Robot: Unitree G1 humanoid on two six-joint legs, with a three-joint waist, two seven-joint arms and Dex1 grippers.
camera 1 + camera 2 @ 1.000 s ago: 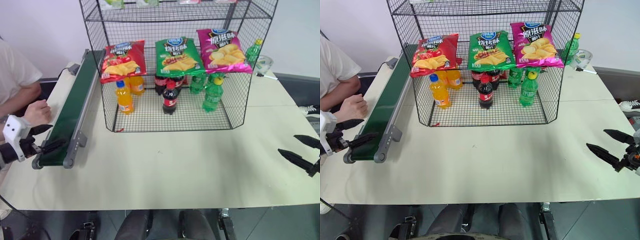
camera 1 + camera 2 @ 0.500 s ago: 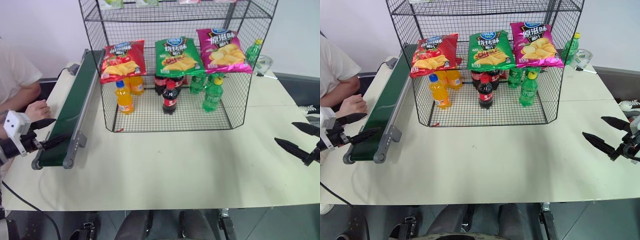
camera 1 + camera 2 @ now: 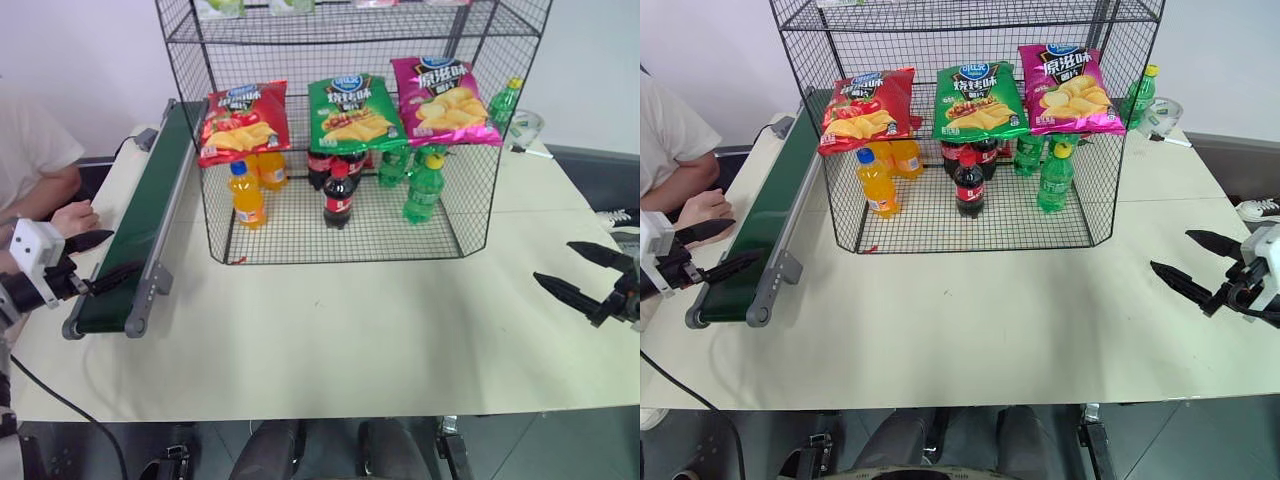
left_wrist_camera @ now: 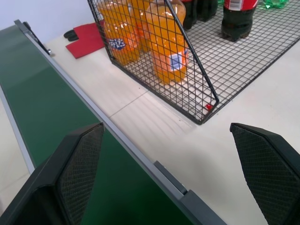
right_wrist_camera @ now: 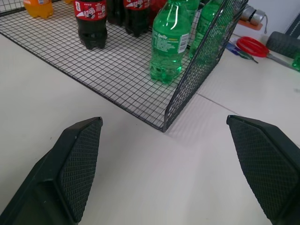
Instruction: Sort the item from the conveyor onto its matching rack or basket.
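I expect the red chip bag (image 3: 244, 122) to keep its shape and stand out past my fingertips when I carry it by its lower end (image 3: 224, 157), because the bag is puffed up.
A red chip bag (image 3: 245, 122) hangs on the front of the black wire rack (image 3: 480, 210), left of a green bag (image 3: 355, 112) and a pink bag (image 3: 445, 100). The dark green conveyor (image 3: 140, 235) runs along the table's left side, and its belt (image 4: 42, 126) is bare where it shows. My left gripper (image 3: 105, 258) is open at the conveyor's near end, its fingers (image 4: 79, 173) spread over the belt and rail. My right gripper (image 3: 555, 262) is open above the table at the right, pointing towards the rack's right corner (image 5: 165, 126).
Orange (image 3: 246, 195), cola (image 3: 338, 197) and green (image 3: 424, 188) bottles stand on the rack's bottom shelf. A person's hand (image 3: 75, 215) rests by the conveyor's near end, close to my left gripper. A green bottle (image 3: 505, 100) and small tools (image 5: 253, 47) lie behind the rack.
My right gripper has moved inward, toward the table's middle, and a little up. The left gripper has stayed about where it was. Both remain open.
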